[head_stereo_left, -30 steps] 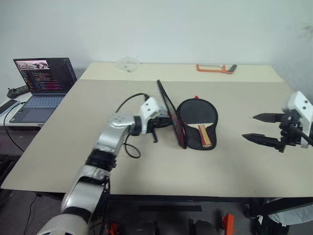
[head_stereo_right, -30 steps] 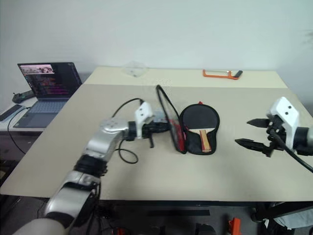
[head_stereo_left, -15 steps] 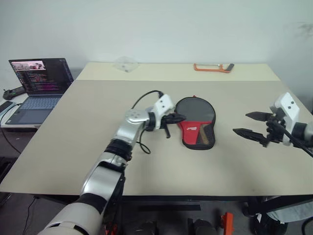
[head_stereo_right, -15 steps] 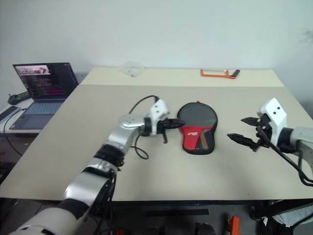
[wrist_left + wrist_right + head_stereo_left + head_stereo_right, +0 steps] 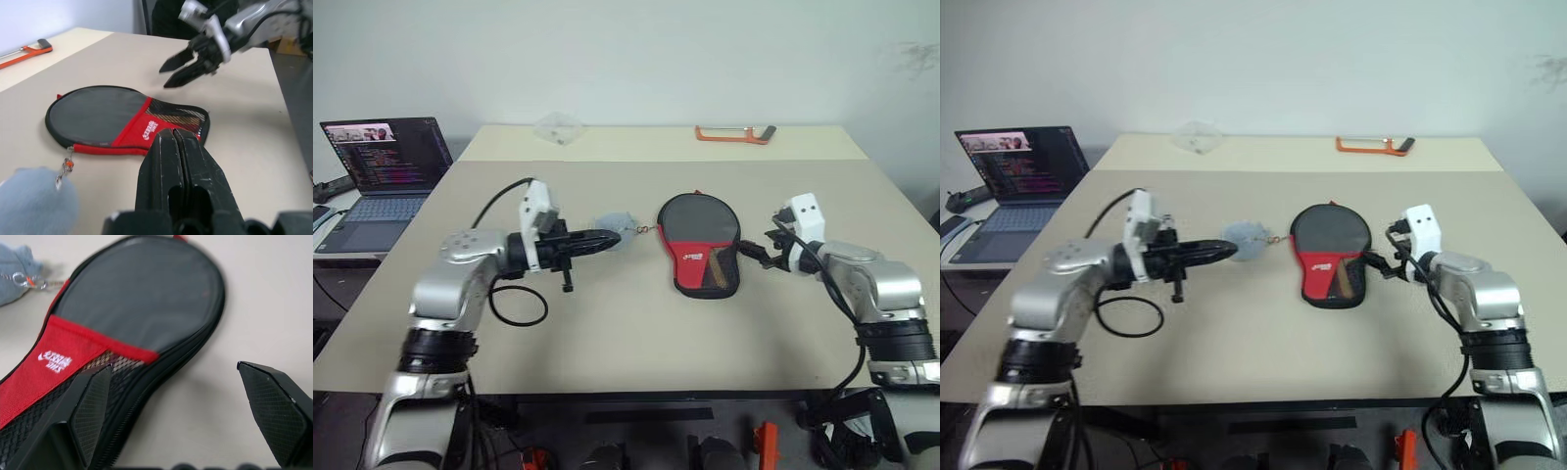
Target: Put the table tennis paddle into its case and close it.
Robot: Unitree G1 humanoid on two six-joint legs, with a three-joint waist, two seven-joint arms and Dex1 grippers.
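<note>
The robot's right gripper should pinch the case's mesh side (image 5: 723, 272) and pull the case closer before the left gripper takes the charm, because the case (image 5: 698, 235) lies far up the table.
The case (image 5: 699, 241) lies flat on the table with its lid down, black top and red lower panel with mesh. The paddle is hidden inside it; a light wooden handle (image 5: 716, 268) shows faintly through the mesh. A grey-blue fluffy charm (image 5: 618, 223) hangs off the case's left edge by a short chain. My left gripper (image 5: 610, 236) is shut on nothing, level, its tips beside the charm and left of the case. My right gripper (image 5: 756, 254) is open at the case's right edge, one finger (image 5: 91, 407) over the mesh end and the other (image 5: 273, 406) over bare table.
An open laptop (image 5: 380, 163) sits on a side table at the far left. An orange-handled saw (image 5: 734, 134) and a clear plastic piece (image 5: 556, 125) lie at the table's back edge. A black cable loop (image 5: 517, 305) hangs off my left arm onto the table.
The case lid, held upright a second ago, has dropped shut. My left gripper has pulled back left, away from the case. My right gripper has come in to the case's right edge.
</note>
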